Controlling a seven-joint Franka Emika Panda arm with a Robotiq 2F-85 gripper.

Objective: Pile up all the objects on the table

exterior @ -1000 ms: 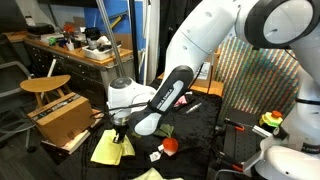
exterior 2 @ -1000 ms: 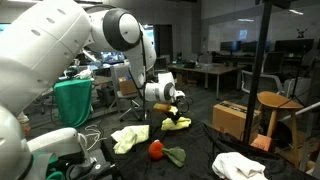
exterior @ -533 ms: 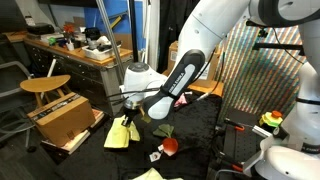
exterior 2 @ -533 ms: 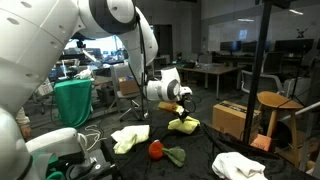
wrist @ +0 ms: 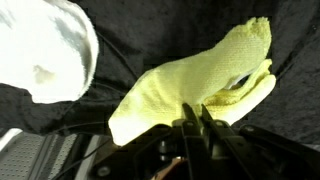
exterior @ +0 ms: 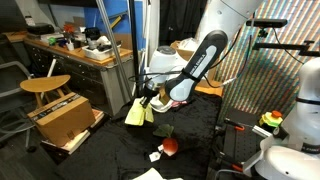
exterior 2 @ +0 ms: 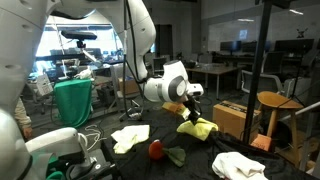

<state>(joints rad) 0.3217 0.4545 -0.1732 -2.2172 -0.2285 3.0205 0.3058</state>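
My gripper should next carry the yellow cloth [exterior 2: 200, 129], which hangs free and has a clear way to the white cloth [exterior 2: 238, 165], until it is above the pile spot, and then let go.
My gripper [exterior: 146, 97] is shut on a yellow cloth [exterior: 137, 112] and holds it hanging above the black table; it shows in both exterior views [exterior 2: 198, 127]. In the wrist view the cloth [wrist: 195, 75] hangs from the closed fingers [wrist: 193, 118] over the black cover. A white cloth [wrist: 40, 50] lies below to the side, also seen in an exterior view [exterior 2: 238, 166]. A second pale yellow cloth [exterior 2: 129, 137] and a red plush radish with green leaves [exterior 2: 175, 155] lie on the table. The red radish [exterior: 171, 145] shows near the table's front.
A cardboard box [exterior: 62, 119] and wooden stool [exterior: 45, 86] stand beside the table. A black pole [exterior 2: 257, 80] rises near the white cloth.
The gripper has lifted the yellow cloth off the table and carried it sideways across the table, toward the white cloth. The other objects have not moved.
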